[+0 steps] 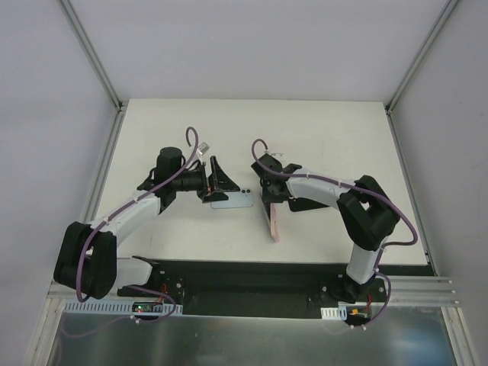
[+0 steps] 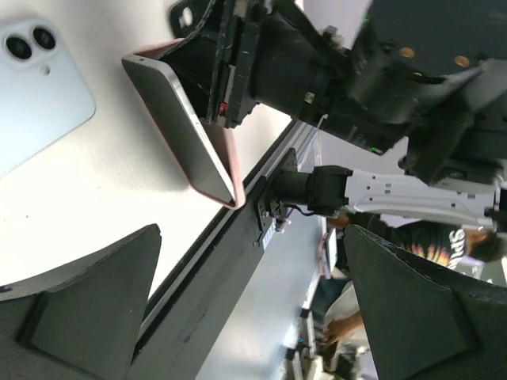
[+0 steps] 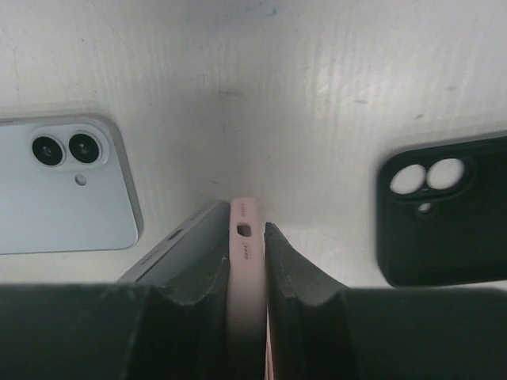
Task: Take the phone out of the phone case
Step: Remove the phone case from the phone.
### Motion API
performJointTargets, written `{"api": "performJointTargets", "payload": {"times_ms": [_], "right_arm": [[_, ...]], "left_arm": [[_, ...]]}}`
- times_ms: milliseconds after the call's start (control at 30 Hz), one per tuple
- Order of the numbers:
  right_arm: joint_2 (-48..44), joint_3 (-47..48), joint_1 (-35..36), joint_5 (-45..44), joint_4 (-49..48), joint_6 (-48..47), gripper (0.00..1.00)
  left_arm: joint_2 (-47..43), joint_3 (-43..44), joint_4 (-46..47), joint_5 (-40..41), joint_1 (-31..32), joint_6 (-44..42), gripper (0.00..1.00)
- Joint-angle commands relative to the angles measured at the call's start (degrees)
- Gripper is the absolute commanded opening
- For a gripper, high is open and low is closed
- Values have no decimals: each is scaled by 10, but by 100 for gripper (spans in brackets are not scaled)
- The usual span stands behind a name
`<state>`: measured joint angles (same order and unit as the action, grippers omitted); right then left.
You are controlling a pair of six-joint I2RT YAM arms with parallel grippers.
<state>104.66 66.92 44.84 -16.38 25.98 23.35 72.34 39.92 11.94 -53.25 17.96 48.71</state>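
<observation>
I can see the grey phone's silver edge [image 2: 194,127] sticking out clear of the pink phone case, so my left gripper should go on moving toward that edge [image 2: 215,163] and close on the phone.
A pink phone case [image 1: 274,223] is held on its edge just above the white table, right of centre. My right gripper [image 1: 271,200] is shut on the end wall of the pink phone case [image 3: 245,245]. A silver-edged grey phone [image 3: 170,245] leans out of the case to the left, outside the left finger [image 3: 198,277]. In the left wrist view the phone [image 2: 178,119] shows as a slab tilted away from the pink phone case [image 2: 231,162]. My left gripper [image 1: 217,187] hovers open to the left, above a light blue phone, holding nothing [image 2: 249,237].
A light blue phone [image 1: 231,200] lies back up on the table [image 1: 328,137] under the left gripper, its two lenses [image 3: 59,149] showing. A black case [image 3: 444,214] lies flat to the right of the pink one. The table's black front rail [image 1: 252,274] is close by.
</observation>
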Motion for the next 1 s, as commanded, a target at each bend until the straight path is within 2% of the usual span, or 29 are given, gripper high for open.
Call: {"api": "performJointTargets", "payload": {"times_ms": [0,133,200,300,400,567,700,800,833,967], "right_arm": [[120,-93,23,115,48,20,17],[128,-107,24,136,20,32,4],[124,-112,24,139,11,37,1],[112,-118,24,135,11,40,2],[101,-122,24,133,11,39,2],[101,-115,25,139,7,41,1],[105,-98,32,136,9,63,1],[108,-86,39,128,14,94,1],[109,-85,40,127,13,104,1],[107,-96,46,137,-12,161,1]], "left_arm": [[32,-26,55,58,29,71,98],[90,-19,80,101,102,108,97],[130,-24,138,103,117,148,97],[171,-49,226,103,123,216,95],[192,-57,248,104,124,247,95],[178,-59,253,135,132,271,95],[151,-51,178,218,160,267,92],[115,-34,65,282,179,230,90],[94,-40,46,327,187,229,90],[68,-34,-18,380,189,213,89]]}}
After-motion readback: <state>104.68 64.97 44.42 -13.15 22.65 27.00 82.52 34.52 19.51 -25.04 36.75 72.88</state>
